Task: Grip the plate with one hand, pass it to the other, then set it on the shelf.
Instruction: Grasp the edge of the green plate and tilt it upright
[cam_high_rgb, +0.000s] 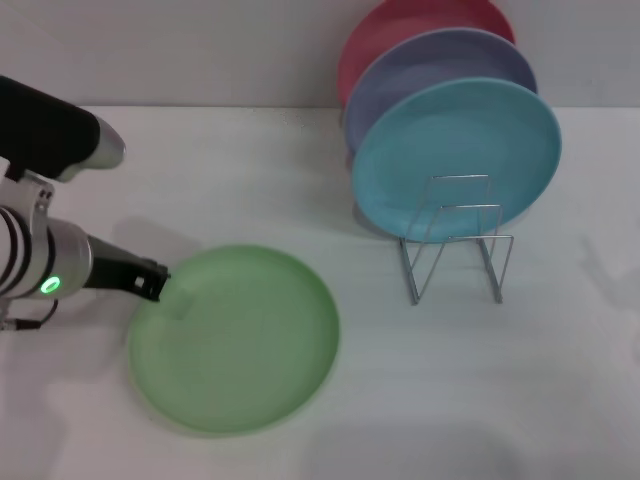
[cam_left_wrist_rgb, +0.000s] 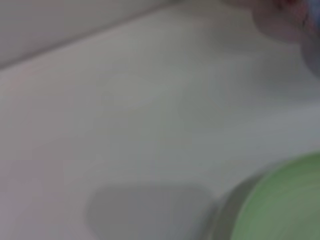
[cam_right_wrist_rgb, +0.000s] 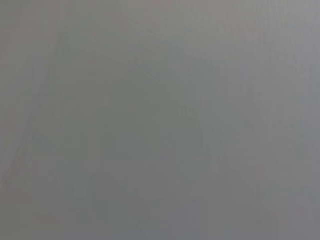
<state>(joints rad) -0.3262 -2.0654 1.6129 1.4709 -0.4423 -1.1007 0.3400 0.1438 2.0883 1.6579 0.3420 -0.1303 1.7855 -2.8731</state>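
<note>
I should open my left gripper, since its fingers hover at the light green plate's edge (cam_high_rgb: 168, 284), come lower and farther over the plate's rim (cam_high_rgb: 143, 312), and grip before lifting.
The light green plate (cam_high_rgb: 235, 340) lies flat on the white table, front left of centre. My left gripper (cam_high_rgb: 155, 282) reaches in from the left, with its dark tip at the plate's left rim. A piece of the plate's green rim also shows in the left wrist view (cam_left_wrist_rgb: 285, 200). The silver wire shelf (cam_high_rgb: 455, 245) stands upright to the right of the plate, with its front slots bare. My right gripper shows in no view, and the right wrist view is plain grey.
A turquoise plate (cam_high_rgb: 455, 155), a lavender plate (cam_high_rgb: 420, 70) and a pink plate (cam_high_rgb: 400, 25) stand on edge in the back of the shelf. The white table (cam_high_rgb: 520, 400) stretches out in front and to the right.
</note>
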